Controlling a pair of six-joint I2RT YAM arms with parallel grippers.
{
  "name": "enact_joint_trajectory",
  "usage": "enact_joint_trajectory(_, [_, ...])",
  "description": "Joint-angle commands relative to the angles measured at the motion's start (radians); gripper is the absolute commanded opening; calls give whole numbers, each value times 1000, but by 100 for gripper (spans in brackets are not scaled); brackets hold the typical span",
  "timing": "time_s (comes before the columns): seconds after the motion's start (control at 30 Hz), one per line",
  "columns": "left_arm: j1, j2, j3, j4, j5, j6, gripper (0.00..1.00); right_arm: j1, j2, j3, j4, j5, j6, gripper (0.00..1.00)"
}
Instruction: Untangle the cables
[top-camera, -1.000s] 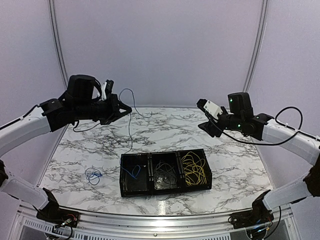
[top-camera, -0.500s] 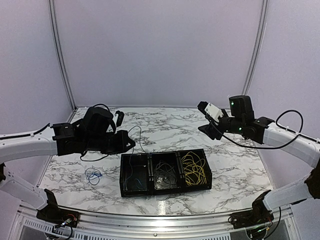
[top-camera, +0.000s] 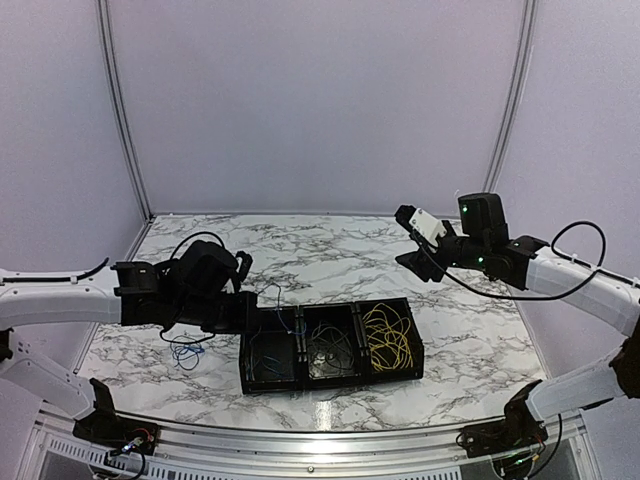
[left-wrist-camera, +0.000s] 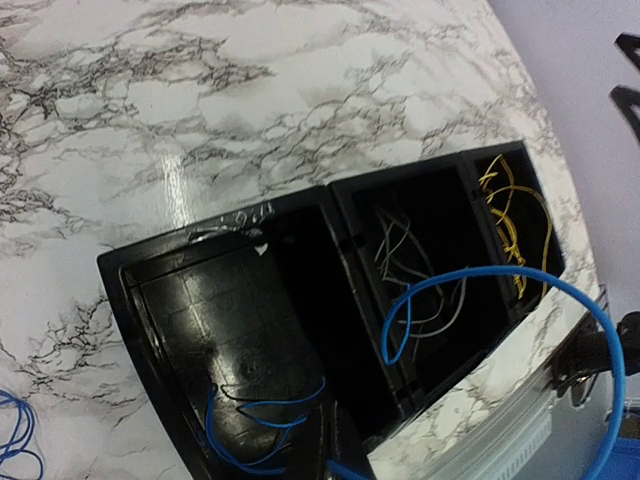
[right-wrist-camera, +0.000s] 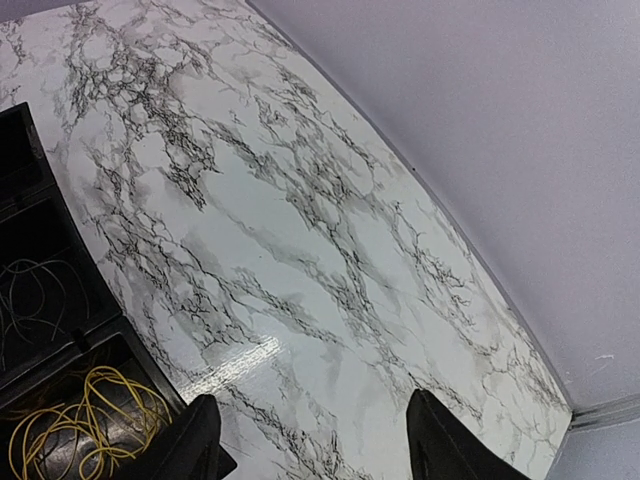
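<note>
The blue cable's loop (top-camera: 287, 319) curves toward the middle part of the tray, so the robot's left gripper should lower it further and let it go in the left part, where some blue cable (top-camera: 270, 367) already lies.
A black three-part tray (top-camera: 330, 383) holds the cables: blue (top-camera: 266, 345) in the left part, grey (top-camera: 328, 350) in the middle, yellow (top-camera: 387, 340) on the right. My left gripper (top-camera: 250, 310) hangs low over the tray's left part, shut on a blue cable. In the left wrist view that blue cable (left-wrist-camera: 470, 276) arcs over the middle compartment from beside the left gripper (left-wrist-camera: 345, 448), and more blue strand (left-wrist-camera: 262, 420) lies on the left part's floor. My right gripper (top-camera: 415, 255) hovers open and empty behind the tray's right end; the right wrist view shows only marble between the right gripper's (right-wrist-camera: 315, 445) fingers.
Another small blue coil (top-camera: 185, 350) lies on the marble table left of the tray, also showing as the blue coil (left-wrist-camera: 14, 442) at the left wrist view's edge. The yellow cable (right-wrist-camera: 80, 418) and the tray's wall (right-wrist-camera: 100, 320) sit left of the right fingers.
My left arm has come down from high at the back left to the tray's left part, bringing the dangling blue cable with it. The right arm has hardly moved.
</note>
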Motion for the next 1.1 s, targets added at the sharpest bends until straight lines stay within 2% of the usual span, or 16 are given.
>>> enact_joint_trajectory(0.0, [-29, 44, 66, -109, -43, 19, 0, -4, -17, -2, 23, -7, -6, 64])
enact_joint_trajectory(0.4, [-30, -24, 19, -254, -105, -37, 0, -4, -37, -29, 18, -11, -13, 64])
enact_joint_trajectory(0.8, [-37, 255, 210, -263, -43, 39, 0, -4, -34, -31, 19, -24, -17, 64])
enact_joint_trajectory(1.07, [-43, 358, 241, -262, 27, 57, 0, -4, -68, -67, 24, -25, -21, 65])
